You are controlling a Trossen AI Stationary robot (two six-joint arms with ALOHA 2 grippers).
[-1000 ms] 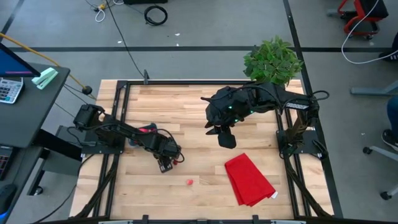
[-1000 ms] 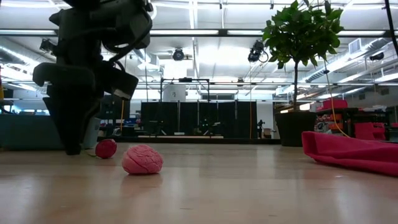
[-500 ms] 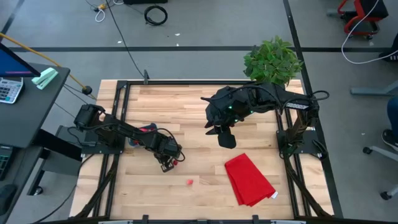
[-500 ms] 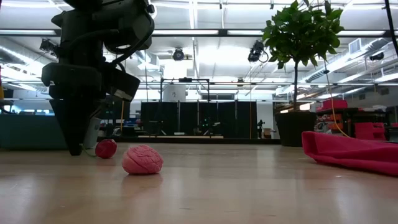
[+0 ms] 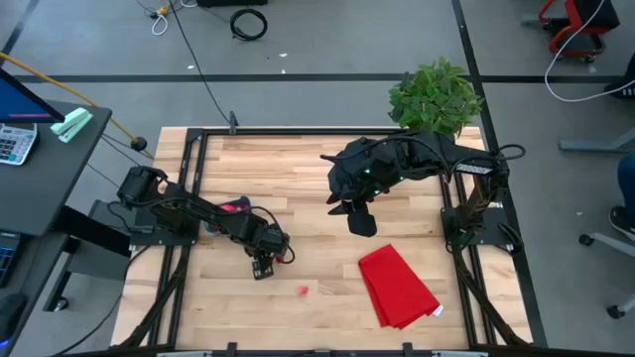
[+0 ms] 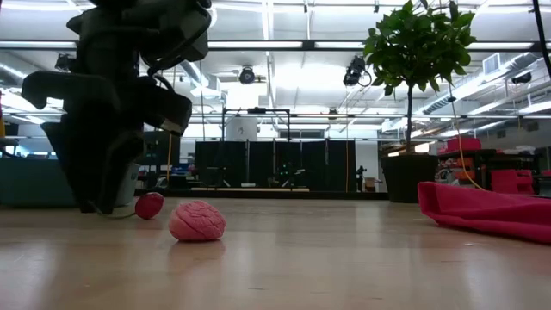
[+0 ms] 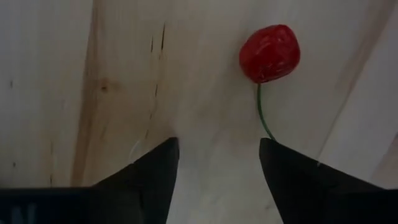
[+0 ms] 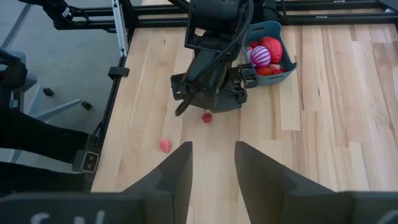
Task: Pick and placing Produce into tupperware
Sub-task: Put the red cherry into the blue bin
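Note:
The loose end of the cherry's stem (image 7: 272,137) is at the edge of one finger. Next, I turn and move my left gripper to get the stem (image 7: 260,107) in the middle before I close it.
A red cherry (image 7: 269,53) with a green stem lies on the wooden table just beyond my left gripper (image 7: 217,146), which points down with its fingers open and their tips at the table. In the low view the cherry (image 6: 148,205) sits beside that gripper (image 6: 99,205), and a pink bumpy piece (image 6: 197,220) lies nearer. The teal tupperware (image 8: 268,53) holds red produce and a purple-and-white piece (image 8: 260,56); it stands behind the left arm. My right gripper (image 5: 362,226) hangs open, high over the table's middle. My left gripper has nothing between its fingers. The free end of the cherry's stem (image 7: 268,130) reaches to the edge of one fingertip (image 7: 280,162). I cannot tell whether they touch. The cherry rests on the table.
A red folded cloth (image 5: 397,286) lies near the table's right front. A potted plant (image 5: 434,96) stands at the far right corner. Black frame rails (image 5: 189,178) run along the table's sides. The pink piece (image 5: 303,291) lies toward the near edge.
My left gripper stayed in place, drew its fingers close together, then spread them wide and rolled slightly. The cherry remains on the table beside it.

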